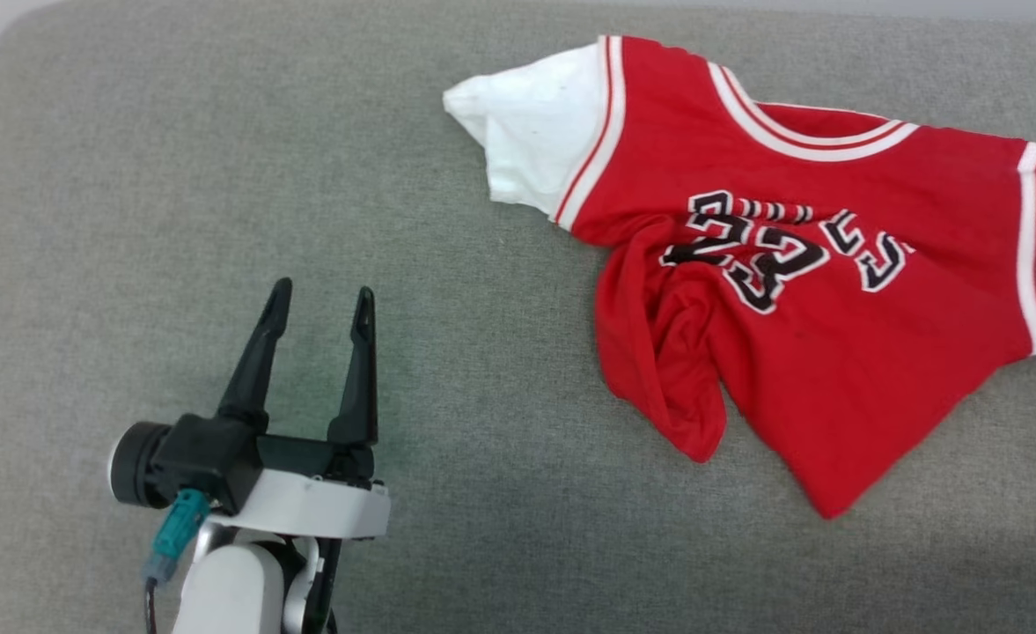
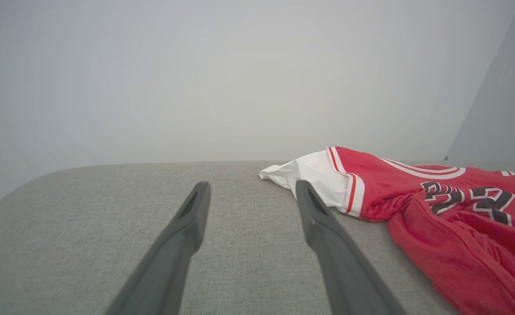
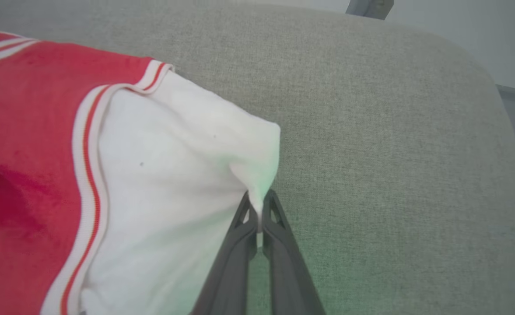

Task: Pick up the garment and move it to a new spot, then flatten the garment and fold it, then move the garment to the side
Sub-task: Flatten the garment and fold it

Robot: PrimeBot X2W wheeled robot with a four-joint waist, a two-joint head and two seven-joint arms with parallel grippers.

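Loose folds are squashing the black lettering (image 1: pixel 748 248), so the garment's front (image 1: pixel 836 343) will fall open and show all of the lettering when I lift both white sleeves.
The garment (image 1: pixel 799 264), a red jersey T-shirt with white sleeves and black lettering, lies crumpled on the right half of the grey cushion, front up, its lower left part bunched into folds. My left gripper (image 1: pixel 322 308) stands open over bare cushion, well left of the garment, nothing between its fingers; in the left wrist view the left gripper (image 2: pixel 250 192) points past the garment's (image 2: pixel 441 205) near white sleeve. In the right wrist view my right gripper (image 3: pixel 258 202) is shut on the edge of the garment's (image 3: pixel 161 175) other white sleeve, pinching a small peak of cloth.
A wide grey fabric cushion (image 1: pixel 218 176) carries everything; its rounded back corners and far edge show at the top. Pale walls stand behind the cushion (image 2: pixel 108 218). A dark grey object (image 3: pixel 369 6) shows past the far edge of the cushion (image 3: pixel 393 131).
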